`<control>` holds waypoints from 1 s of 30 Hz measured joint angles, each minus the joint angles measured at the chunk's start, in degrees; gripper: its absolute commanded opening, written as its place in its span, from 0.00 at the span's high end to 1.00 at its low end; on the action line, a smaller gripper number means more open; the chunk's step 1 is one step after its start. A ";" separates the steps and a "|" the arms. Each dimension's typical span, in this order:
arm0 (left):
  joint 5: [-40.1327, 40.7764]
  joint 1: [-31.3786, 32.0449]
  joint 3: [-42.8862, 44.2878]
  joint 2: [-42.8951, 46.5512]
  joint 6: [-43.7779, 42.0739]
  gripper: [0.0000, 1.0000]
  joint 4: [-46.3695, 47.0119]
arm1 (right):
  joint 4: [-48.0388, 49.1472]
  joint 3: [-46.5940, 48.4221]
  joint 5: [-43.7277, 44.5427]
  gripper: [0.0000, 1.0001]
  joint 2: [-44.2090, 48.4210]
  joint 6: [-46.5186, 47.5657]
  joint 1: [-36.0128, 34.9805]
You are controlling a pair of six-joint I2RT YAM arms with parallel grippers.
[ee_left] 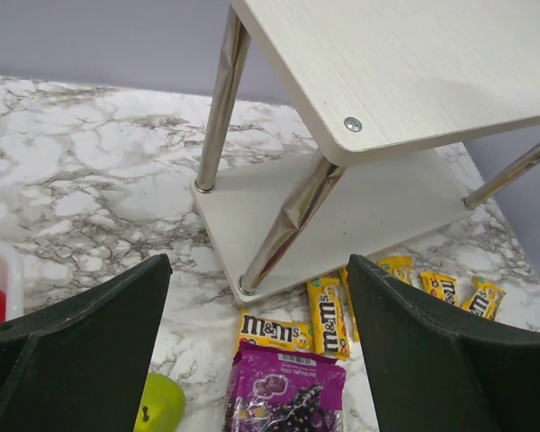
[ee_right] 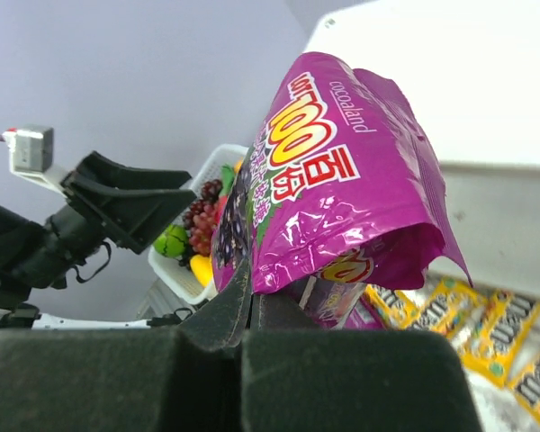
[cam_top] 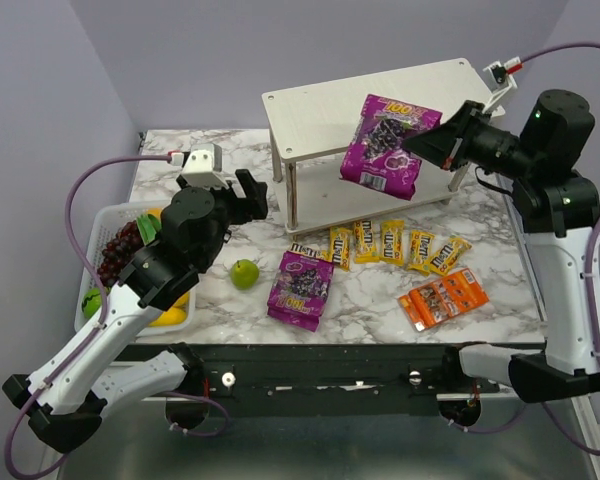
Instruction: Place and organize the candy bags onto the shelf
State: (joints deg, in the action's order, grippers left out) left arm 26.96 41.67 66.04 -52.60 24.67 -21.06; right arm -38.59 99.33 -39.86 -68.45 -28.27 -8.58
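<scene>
The purple pouch (cam_top: 388, 147) is up at the front edge of the shelf's clear top board (cam_top: 327, 108), so my right gripper keeps moving the pouch inward until it rests there.
My right gripper (cam_top: 412, 146) is shut on the edge of a large purple pouch (cam_top: 385, 143) and holds it in the air at the middle of the shelf's (cam_top: 310, 115) front; the pouch takes up the middle of the right wrist view (ee_right: 342, 180). A second purple pouch (cam_top: 301, 288) lies on the table, also in the left wrist view (ee_left: 286, 391). Several yellow packets (cam_top: 392, 243) lie in a row before the shelf, some in the left wrist view (ee_left: 324, 315). The orange pack (cam_top: 442, 297) lies at the right. My left gripper (cam_top: 250, 195) is open and empty, left of the shelf.
A green apple (cam_top: 244, 273) lies left of the lying pouch. A white fruit basket (cam_top: 92, 290) with grapes and yellow fruit stands at the table's left edge. The shelf's metal legs (ee_left: 218, 99) stand close ahead of my left gripper.
</scene>
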 measured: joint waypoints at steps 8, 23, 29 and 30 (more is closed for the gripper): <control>2.43 -0.35 2.71 -1.84 0.87 0.10 -2.97 | 6.67 16.81 -9.94 0.99 -18.58 -0.39 -1.11; 3.23 -1.51 4.68 -4.15 1.75 0.09 -5.22 | 16.98 34.80 -25.46 0.87 -45.40 -11.15 -1.66; 3.19 -2.54 5.22 -5.90 1.68 0.06 -5.25 | 18.60 37.77 -26.05 0.57 -50.49 -14.40 -1.75; 3.17 -2.73 5.49 -6.29 1.66 0.06 -5.22 | 18.99 38.51 -26.01 0.47 -51.04 -14.75 -1.75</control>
State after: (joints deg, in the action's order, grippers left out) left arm 30.13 38.94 71.53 -58.89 26.33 -26.28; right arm -19.59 137.84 -65.87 -119.48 -43.03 -10.33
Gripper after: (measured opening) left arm 0.927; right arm 0.354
